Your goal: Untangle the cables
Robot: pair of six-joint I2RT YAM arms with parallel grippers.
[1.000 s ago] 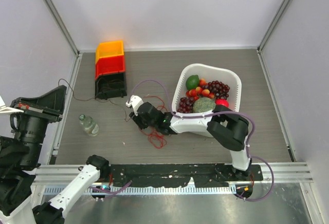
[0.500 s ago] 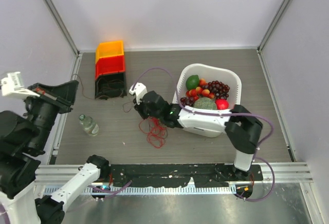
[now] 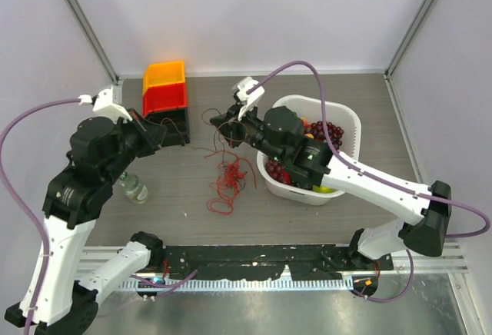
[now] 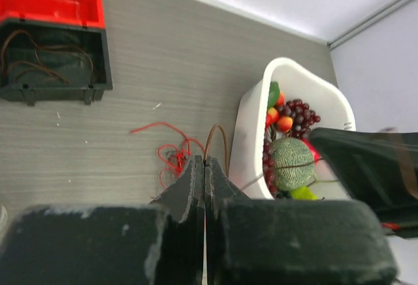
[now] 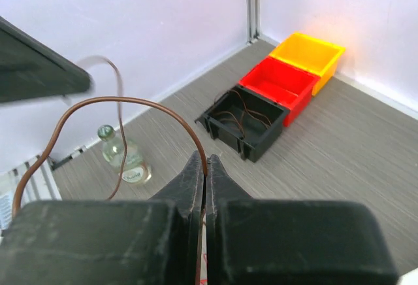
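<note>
Next, my left gripper takes my right gripper's cable end (image 5: 196, 140) so that my right gripper is free to reach down, because both grippers are holding the brown cable (image 3: 177, 129) above the red wires.
The cables are a loose tangle of thin red wires (image 3: 227, 179) on the table left of the white basket; they also show in the left wrist view (image 4: 171, 158). A brownish strand (image 5: 140, 103) runs in a loop between both grippers, above the table. My right gripper (image 3: 218, 122) is shut on this strand (image 5: 205, 161), high over the table near the bins. My left gripper (image 3: 160, 130) is shut on the strand's other end (image 4: 216, 134), its jaws (image 4: 205, 162) pressed together.
The white basket (image 3: 350, 117) of fruit stands at the right. Stacked yellow (image 3: 164, 73), red (image 3: 164, 98) and black (image 3: 167, 126) bins stand at the back left; the black one holds brown wires (image 5: 243, 116). A small glass bottle (image 3: 132, 187) stands at the left.
My right arm has risen and my left gripper has come down. My right gripper moved back and up from the tangle, pulling the brown strand. My left gripper swung in over the table near the bins. The red wires still lie in a loose tangle on the table.
</note>
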